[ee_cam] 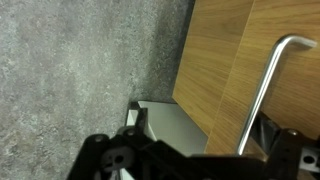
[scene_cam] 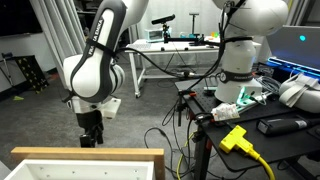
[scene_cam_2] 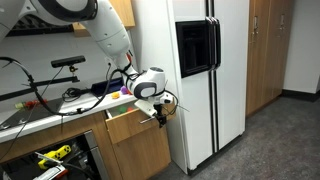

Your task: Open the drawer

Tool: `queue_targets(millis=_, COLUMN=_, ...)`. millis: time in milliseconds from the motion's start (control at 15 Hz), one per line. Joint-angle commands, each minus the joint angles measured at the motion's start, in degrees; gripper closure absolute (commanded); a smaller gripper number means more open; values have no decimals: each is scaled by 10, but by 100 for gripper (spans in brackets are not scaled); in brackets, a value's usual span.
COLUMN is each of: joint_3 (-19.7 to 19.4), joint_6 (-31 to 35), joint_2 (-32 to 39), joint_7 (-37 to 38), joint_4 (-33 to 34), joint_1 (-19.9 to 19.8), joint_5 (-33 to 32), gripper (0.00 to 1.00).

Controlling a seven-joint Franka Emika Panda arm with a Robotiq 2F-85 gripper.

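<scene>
The drawer (scene_cam: 125,154) shows only a strip of white interior (scene_cam: 85,171) behind its wood rim, so it will slide straight out further when I pull it.
The drawer (scene_cam: 85,156) stands pulled out at the bottom of an exterior view, with white inner walls and a light wood rim. In an exterior view it juts from the wood cabinet (scene_cam_2: 128,122) beside the refrigerator. The wrist view shows its wood front (ee_cam: 225,70) and a thin metal bar handle (ee_cam: 266,85). My gripper (scene_cam: 90,137) hangs at the drawer's front, also seen in an exterior view (scene_cam_2: 157,112). In the wrist view its fingers (ee_cam: 205,135) are spread apart, with the handle between them, close against the right finger.
A white refrigerator (scene_cam_2: 205,80) stands right beside the drawer. My arm's base (scene_cam: 240,60), cables and a yellow plug (scene_cam: 238,138) sit on a table nearby. Grey carpet (ee_cam: 80,70) lies below. A cluttered countertop (scene_cam_2: 50,100) runs above the cabinet.
</scene>
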Motion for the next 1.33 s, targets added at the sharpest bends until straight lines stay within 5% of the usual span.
queue_targets(millis=0, joint_3=-16, joint_6=23, joint_2=-90, joint_7=22, joint_4=-95, joint_1=-3, joint_5=-19, gripper=0)
queue_targets(millis=533, joint_3=36, joint_6=106, joint_2=-163, joint_7=20, joint_4=-179, joint_1=-33, joint_5=-14, gripper=0)
queue_targets(millis=1000, joint_3=135, joint_6=75, joint_2=-309, joint_7=-32, joint_4=-228, joint_1=-58, joint_5=60, gripper=0)
queue_targets(millis=1067, joint_3=143, joint_6=67, joint_2=-321, joint_7=-49, joint_4=-231, joint_1=-59, joint_5=79, gripper=5)
queue_targets(millis=1133, joint_3=126, joint_6=66, joint_2=-298, joint_7=-50, joint_4=-209, joint_1=-40, joint_5=70, gripper=26)
queue_targets(millis=1267, joint_3=127, joint_6=50, joint_2=-289, joint_7=-72, joint_4=-196, joint_1=-31, joint_5=84, gripper=32)
